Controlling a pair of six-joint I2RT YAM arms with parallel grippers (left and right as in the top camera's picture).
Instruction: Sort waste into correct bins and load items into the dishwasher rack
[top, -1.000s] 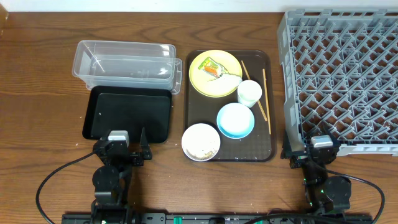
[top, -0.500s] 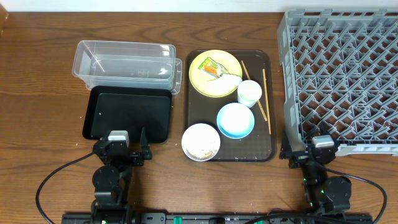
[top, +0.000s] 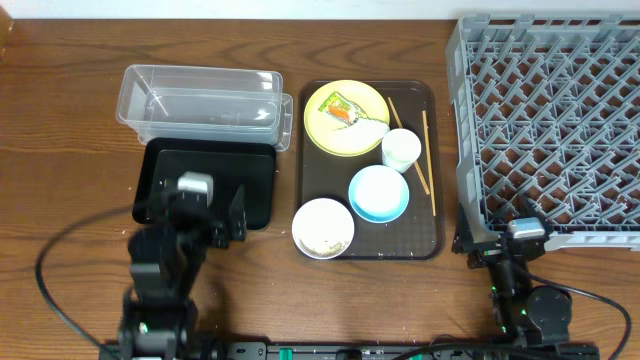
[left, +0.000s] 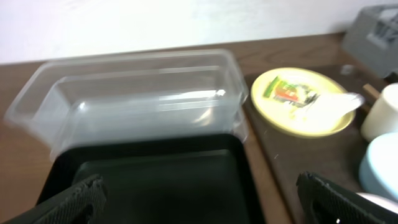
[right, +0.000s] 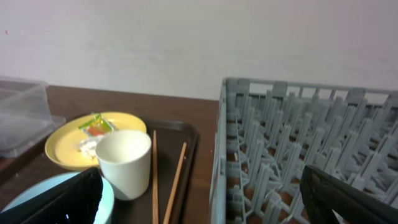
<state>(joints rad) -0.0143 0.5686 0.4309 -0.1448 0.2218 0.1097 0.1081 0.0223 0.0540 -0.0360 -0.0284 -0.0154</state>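
Note:
The white tissue lies over the wrapper (top: 366, 130) on the yellow plate. My right gripper should wait while my left gripper first puts the tissue into the clear tub (top: 205, 105).
A crumpled wrapper (top: 343, 110) lies on the yellow plate (top: 362, 135). The white bowl (top: 323, 228) holds pale grains. A blue bowl (top: 379, 193), a white cup (top: 401, 149) and chopsticks (top: 427, 150) share the brown serving tray (top: 322, 178). To its left are the clear tub (top: 200, 100) and the black tray (top: 258, 172); the grey rack (top: 550, 120) stands at the right. My left gripper (top: 194, 196) hovers open and empty over the black tray (left: 155, 174), facing the tub (left: 143, 99). My right gripper (top: 505, 238) is open and empty at the rack's near left corner (right: 298, 137).
Both arms' bases and cables sit along the table's near edge. The rack's wall rises well above the table beside the serving tray. Bare wood runs left of the tub and the black tray.
My left gripper has moved away from the table's near edge and now hangs over the near part of the black tray. The right gripper has hardly moved.

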